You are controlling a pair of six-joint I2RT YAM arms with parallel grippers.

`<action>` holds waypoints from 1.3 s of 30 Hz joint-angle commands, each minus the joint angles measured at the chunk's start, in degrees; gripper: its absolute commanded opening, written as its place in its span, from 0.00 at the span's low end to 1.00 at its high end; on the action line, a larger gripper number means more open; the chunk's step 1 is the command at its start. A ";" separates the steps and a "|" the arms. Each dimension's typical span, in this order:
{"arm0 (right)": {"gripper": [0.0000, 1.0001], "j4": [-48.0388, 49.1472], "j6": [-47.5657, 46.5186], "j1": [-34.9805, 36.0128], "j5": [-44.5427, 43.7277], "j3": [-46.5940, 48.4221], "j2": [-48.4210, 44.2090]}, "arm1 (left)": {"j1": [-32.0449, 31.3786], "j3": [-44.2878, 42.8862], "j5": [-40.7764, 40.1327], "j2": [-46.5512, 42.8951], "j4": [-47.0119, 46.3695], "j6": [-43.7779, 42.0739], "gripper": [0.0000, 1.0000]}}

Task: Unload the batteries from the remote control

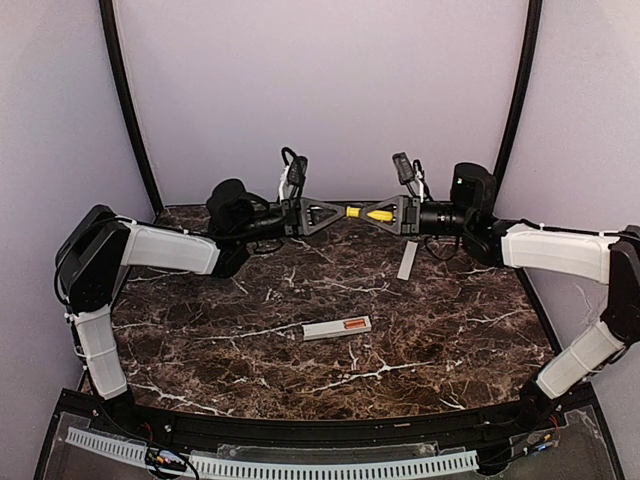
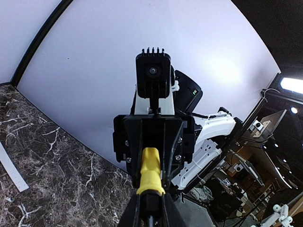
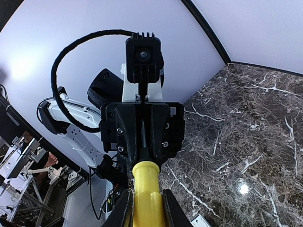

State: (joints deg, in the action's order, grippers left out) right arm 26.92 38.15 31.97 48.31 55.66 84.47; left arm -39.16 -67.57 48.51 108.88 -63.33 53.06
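My left gripper needs to open and hold the remote control's plain end (image 1: 315, 331), because it is covering the tool's metal shaft and the remote control lies unheld.
The white remote control (image 1: 337, 327) lies flat at the middle of the table, recess up, with the orange batteries (image 1: 354, 324) still in it. Both grippers are raised at the back centre, tip to tip, and share a yellow-handled tool (image 1: 362, 213). My right gripper (image 1: 380, 214) is shut on the yellow handle (image 3: 147, 198). My left gripper (image 1: 340, 212) is shut on the tool's black end (image 2: 152, 204). One end of the remote shows at the bottom edge of the right wrist view.
The flat white cover strip (image 1: 407, 260) lies at the back right of the dark marble table (image 1: 200, 340), below the right gripper; it also shows in the left wrist view (image 2: 10, 168). Pale walls close off the back and sides.
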 commanded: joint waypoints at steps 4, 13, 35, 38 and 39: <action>0.20 0.21 -1.64 0.71 3.01 3.46 1.13 | -0.30 -1.67 0.44 0.57 -1.33 -0.24 0.00; 0.00 -2.29 -2.86 0.72 3.39 4.20 1.37 | -0.31 -2.05 1.01 0.89 0.05 -1.18 0.02; 0.00 -22.93 -15.23 -0.84 -6.47 4.62 -6.93 | 0.39 10.48 -20.66 -20.46 31.87 -36.57 0.98; 0.00 -25.27 -16.31 -1.10 -7.44 5.02 -7.46 | 0.38 11.26 -26.19 -22.71 37.05 -41.48 0.98; 0.00 -25.97 -16.61 -1.24 -7.71 5.18 -7.59 | 0.39 11.15 -27.02 -23.27 39.78 -42.39 0.98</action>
State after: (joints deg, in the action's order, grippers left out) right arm 4.32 24.01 31.35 42.61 59.31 78.70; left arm -39.09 -57.71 29.61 88.99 -33.98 20.25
